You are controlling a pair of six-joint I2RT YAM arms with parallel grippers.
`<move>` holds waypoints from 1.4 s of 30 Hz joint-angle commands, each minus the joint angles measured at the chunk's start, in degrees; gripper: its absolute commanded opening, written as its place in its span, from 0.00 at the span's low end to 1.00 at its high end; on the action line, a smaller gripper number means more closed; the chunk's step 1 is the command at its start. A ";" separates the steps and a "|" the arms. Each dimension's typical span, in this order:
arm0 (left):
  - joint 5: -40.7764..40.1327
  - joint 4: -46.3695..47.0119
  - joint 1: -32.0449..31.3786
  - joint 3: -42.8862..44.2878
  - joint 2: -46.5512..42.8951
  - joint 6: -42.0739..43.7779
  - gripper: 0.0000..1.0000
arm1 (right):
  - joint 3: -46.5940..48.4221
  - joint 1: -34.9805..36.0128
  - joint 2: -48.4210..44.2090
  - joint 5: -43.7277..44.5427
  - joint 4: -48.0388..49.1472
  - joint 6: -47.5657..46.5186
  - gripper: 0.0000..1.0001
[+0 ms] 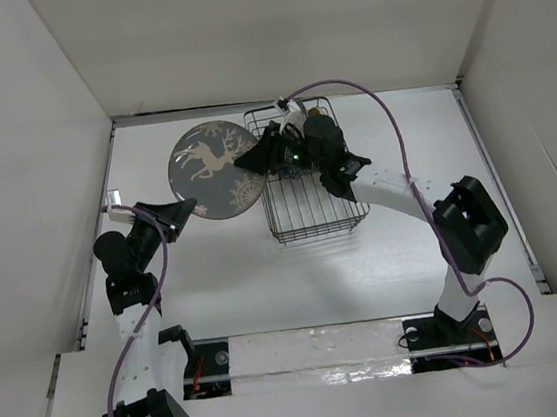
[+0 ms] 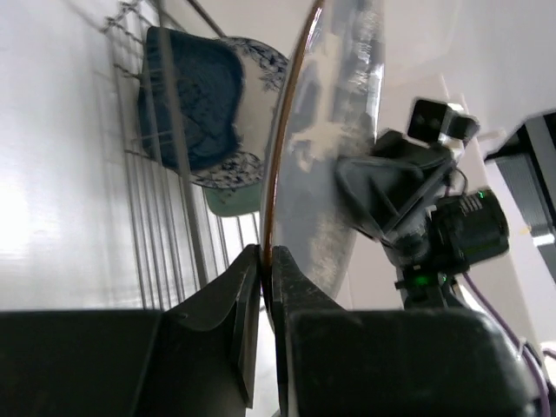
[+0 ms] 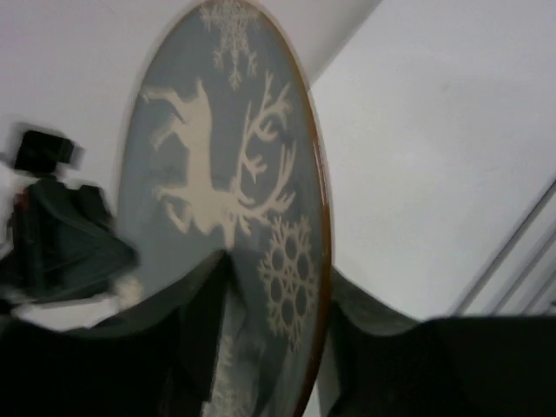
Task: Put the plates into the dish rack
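Observation:
My left gripper holds the grey plate (image 1: 204,172) tilted outside the dish rack. My right gripper should take over at the plate's opposite edge (image 1: 260,177) and turn it upright.
The grey plate with the white deer (image 1: 211,166) is held face up, left of the dish rack (image 1: 309,213). My left gripper (image 1: 186,208) is shut on its lower-left rim; in the left wrist view the fingers (image 2: 267,257) pinch the brown rim of the plate (image 2: 334,130). My right gripper (image 1: 257,158) is at the plate's right edge. In the right wrist view its jaws (image 3: 278,269) stand apart, one on each side of the plate (image 3: 217,156). A dark blue plate (image 2: 195,100), a white and blue floral plate (image 2: 265,68) and a pale green plate (image 2: 233,201) stand in the rack (image 2: 165,217).
White walls enclose the table on three sides. The right arm reaches across the far half of the rack and hides its contents in the top view. Only a bit of a yellow plate's rim is in view there, at the far end of the rack.

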 commanded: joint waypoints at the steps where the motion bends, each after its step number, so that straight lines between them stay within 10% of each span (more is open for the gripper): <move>1: 4.25 10.73 -0.07 3.92 -0.52 -0.57 0.00 | -2.23 -0.41 0.55 -7.30 11.46 4.86 0.26; 3: 2.76 5.46 -0.07 5.49 -0.35 3.72 0.00 | -3.90 -0.94 -0.06 -6.61 12.96 6.52 0.03; 8: 2.05 -0.26 -0.07 7.79 1.50 8.14 0.03 | -6.63 -2.26 -2.78 -4.58 15.69 9.16 0.00; 14: -0.93 -8.17 -0.07 11.91 0.10 16.13 0.57 | -6.55 -3.40 -9.02 4.80 11.84 8.74 0.00; 18: -4.08 -14.49 -2.43 16.12 -1.92 21.14 0.68 | -3.21 -3.40 -12.28 15.78 5.34 4.35 0.00; 30: -9.54 -23.64 -12.01 17.63 -3.95 31.51 0.52 | 16.03 1.70 -4.92 56.03 -17.96 -16.31 0.00; 42: -19.12 -29.71 -20.81 19.83 -3.42 41.54 0.47 | 33.35 5.92 8.54 69.33 -26.49 -27.83 0.00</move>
